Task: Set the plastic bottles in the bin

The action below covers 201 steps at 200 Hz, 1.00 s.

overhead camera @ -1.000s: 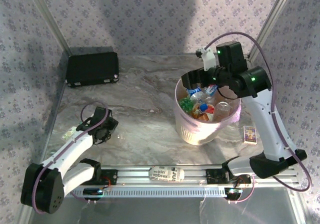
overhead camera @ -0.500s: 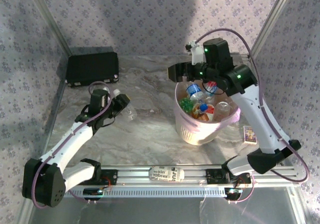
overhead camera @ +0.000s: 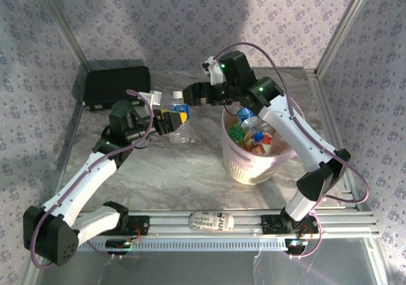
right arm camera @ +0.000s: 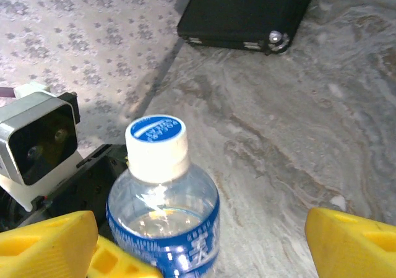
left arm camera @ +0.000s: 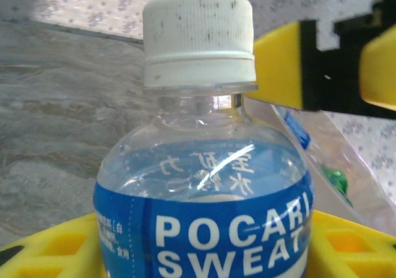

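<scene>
The robot's left gripper is holding the bottle's blue label (overhead camera: 179, 112) short of the bin, so the right gripper should grip the white cap (overhead camera: 177, 94) and bring the bottle in.
My left gripper (overhead camera: 172, 121) is shut on a clear plastic bottle (overhead camera: 180, 131) with a blue label and white cap, held upright to the left of the bin. In the left wrist view the bottle (left arm camera: 204, 191) sits between my yellow fingers (left arm camera: 46, 253). My right gripper (overhead camera: 190, 96) stands open beside the bottle's cap. In the right wrist view the bottle (right arm camera: 164, 210) stands between its wide-apart fingers (right arm camera: 352, 241), close to the left one. The pale pink bin (overhead camera: 254, 171) holds several plastic bottles (overhead camera: 257, 136).
A flat black case (overhead camera: 117, 85) lies at the back left; it also appears in the right wrist view (right arm camera: 247, 12). A printed strip (overhead camera: 211, 221) rests on the front rail. Patterned walls enclose the marbled table (overhead camera: 190, 171).
My left arm has swung from the table's left side toward the middle, carrying the bottle and turning it upright. My right arm has moved left from over the bin to the bottle.
</scene>
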Each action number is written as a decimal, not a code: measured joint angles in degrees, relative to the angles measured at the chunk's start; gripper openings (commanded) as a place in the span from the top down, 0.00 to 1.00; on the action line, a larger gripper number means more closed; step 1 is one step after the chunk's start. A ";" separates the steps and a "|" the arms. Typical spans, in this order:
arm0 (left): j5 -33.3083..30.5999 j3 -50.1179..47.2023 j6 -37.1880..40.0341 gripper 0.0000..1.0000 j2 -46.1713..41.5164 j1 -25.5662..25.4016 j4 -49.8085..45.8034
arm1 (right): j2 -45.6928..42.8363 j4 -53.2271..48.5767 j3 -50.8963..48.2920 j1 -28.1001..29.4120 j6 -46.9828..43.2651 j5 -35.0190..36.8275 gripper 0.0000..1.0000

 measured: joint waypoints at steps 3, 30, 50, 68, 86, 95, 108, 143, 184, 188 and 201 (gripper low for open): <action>0.33 0.07 0.42 0.79 0.02 -0.02 0.00 | 0.00 0.09 0.00 0.00 0.09 -0.33 0.11; 2.60 0.85 2.99 0.80 1.09 -0.22 0.00 | -0.02 1.14 0.11 0.00 0.55 -2.49 0.12; 3.43 2.16 4.31 0.80 2.60 -1.44 -0.02 | 0.11 1.38 0.39 0.02 0.83 -3.23 0.17; 3.85 3.54 5.31 0.80 3.93 -2.62 -0.04 | 0.68 1.42 1.29 0.11 0.98 -3.43 0.24; 4.00 4.50 5.97 0.80 4.74 -3.32 -0.07 | 1.29 1.51 1.95 0.28 0.76 -3.41 0.33; 4.00 4.70 6.19 0.80 4.90 -3.34 -0.09 | 1.49 1.55 2.01 0.35 0.85 -3.39 0.39; 3.96 4.81 6.34 0.81 4.96 -3.37 -0.07 | 1.73 1.51 2.03 0.44 0.70 -3.10 0.44; 3.98 4.94 6.34 0.80 5.07 -3.45 -0.04 | 1.95 1.40 2.03 0.44 0.02 -2.54 0.56; 3.13 5.05 6.32 0.61 5.07 -3.89 -0.09 | 1.95 1.68 2.03 0.37 -0.61 -1.44 0.65; 2.95 5.05 6.32 0.55 5.07 -3.96 -0.07 | 1.95 1.79 2.03 0.37 -0.61 -1.40 0.66; 2.25 5.05 6.14 0.35 5.05 -4.07 -0.07 | 1.95 1.86 2.03 0.28 -0.66 -1.38 0.66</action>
